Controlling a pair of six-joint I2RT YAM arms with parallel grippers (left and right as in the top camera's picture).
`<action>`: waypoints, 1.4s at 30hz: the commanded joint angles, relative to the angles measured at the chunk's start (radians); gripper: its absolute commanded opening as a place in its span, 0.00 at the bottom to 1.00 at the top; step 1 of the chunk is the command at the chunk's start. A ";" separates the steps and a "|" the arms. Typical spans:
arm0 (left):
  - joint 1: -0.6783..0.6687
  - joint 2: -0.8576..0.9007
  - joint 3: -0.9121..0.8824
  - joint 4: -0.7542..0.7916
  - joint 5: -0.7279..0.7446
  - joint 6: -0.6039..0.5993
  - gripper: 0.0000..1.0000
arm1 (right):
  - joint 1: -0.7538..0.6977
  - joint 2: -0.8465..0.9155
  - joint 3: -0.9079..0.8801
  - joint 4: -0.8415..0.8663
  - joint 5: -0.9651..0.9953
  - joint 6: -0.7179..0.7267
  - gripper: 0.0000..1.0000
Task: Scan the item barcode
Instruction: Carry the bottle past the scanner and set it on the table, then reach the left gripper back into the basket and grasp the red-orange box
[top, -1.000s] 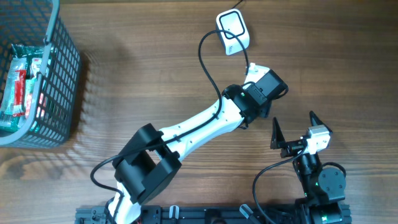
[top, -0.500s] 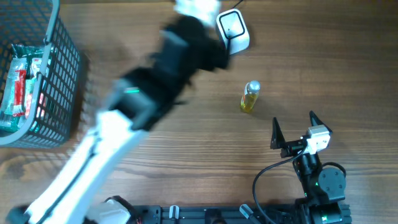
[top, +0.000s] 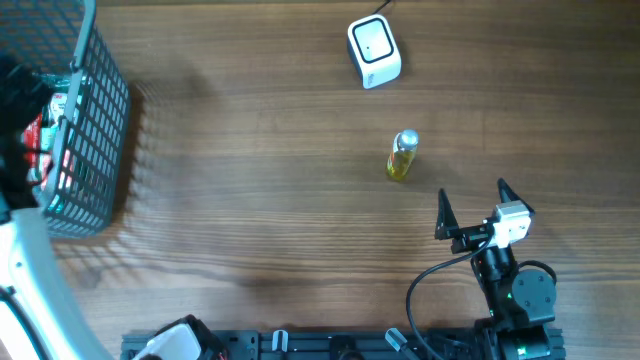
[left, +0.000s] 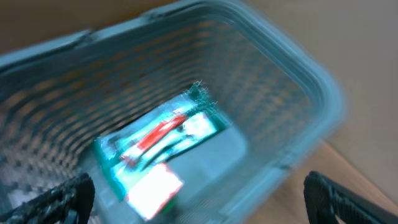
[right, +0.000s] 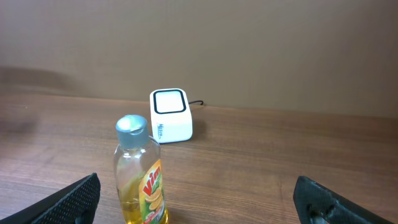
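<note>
The item's top (left: 155, 190) lies bare below the open fingers, so my left gripper should keep descending into the grey basket until they straddle the white and green item (left: 163, 198).
A small bottle of yellow liquid (top: 402, 155) with a light blue cap stands upright on the wooden table, with nothing touching it. In the right wrist view the bottle (right: 140, 174) is left of centre. The white barcode scanner (top: 374, 52) sits further back; the right wrist view also shows this scanner (right: 170, 115). My right gripper (top: 472, 192) is open near the front edge, pointing at the bottle, and holds nothing (right: 196, 199). My left gripper (left: 199, 193) hangs open over the grey basket (left: 298, 68). Inside lies a teal and red packet (left: 161, 146), blurred by motion.
The mesh basket (top: 110, 120) stands at the table's far left with packets inside. My left arm (top: 30, 290) comes up along the left edge. The scanner's cable runs off the back edge of the table.
My left arm swung from beside the scanner to the far left, over the basket. It let go of the bottle, which now stands alone on the table. The right arm has not moved.
</note>
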 joint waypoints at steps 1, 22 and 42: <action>0.155 0.092 0.003 -0.046 0.070 -0.079 1.00 | -0.003 -0.002 -0.001 0.005 0.005 0.003 1.00; 0.216 0.552 -0.017 -0.149 0.276 0.192 1.00 | -0.003 -0.002 -0.001 0.005 0.005 0.003 1.00; 0.215 0.576 -0.217 0.004 0.276 0.188 0.85 | -0.003 -0.002 -0.001 0.005 0.005 0.003 1.00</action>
